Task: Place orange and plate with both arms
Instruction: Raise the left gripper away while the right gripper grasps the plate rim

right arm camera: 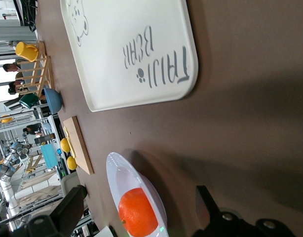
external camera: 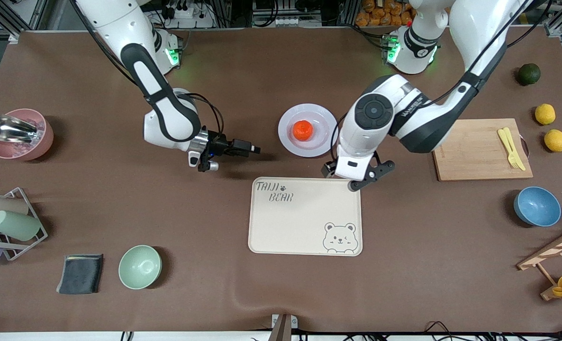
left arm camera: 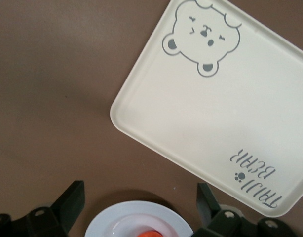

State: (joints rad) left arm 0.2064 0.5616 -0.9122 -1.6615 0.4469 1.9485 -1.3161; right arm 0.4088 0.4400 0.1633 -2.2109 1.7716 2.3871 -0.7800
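The orange is sitting inside the plate's raised rim. I expect that the orange will shift slightly but still ride along with the plate when I carry it.
The orange sits in the middle of the pale lavender-white plate, on the table just farther from the front camera than the cream bear tray. My left gripper is open and empty, fairly high over the table beside the plate's near rim, by the tray's corner. In the left wrist view its open fingers flank the plate. My right gripper is open and empty, level with the plate on the right arm's side and pointing at it. In the right wrist view, the orange and plate lie between its fingers.
A wooden board with yellow cutlery, two yellow fruits, a dark green fruit and a blue bowl are at the left arm's end. A mint bowl, dark cloth, cup rack and pink bowl are at the right arm's end.
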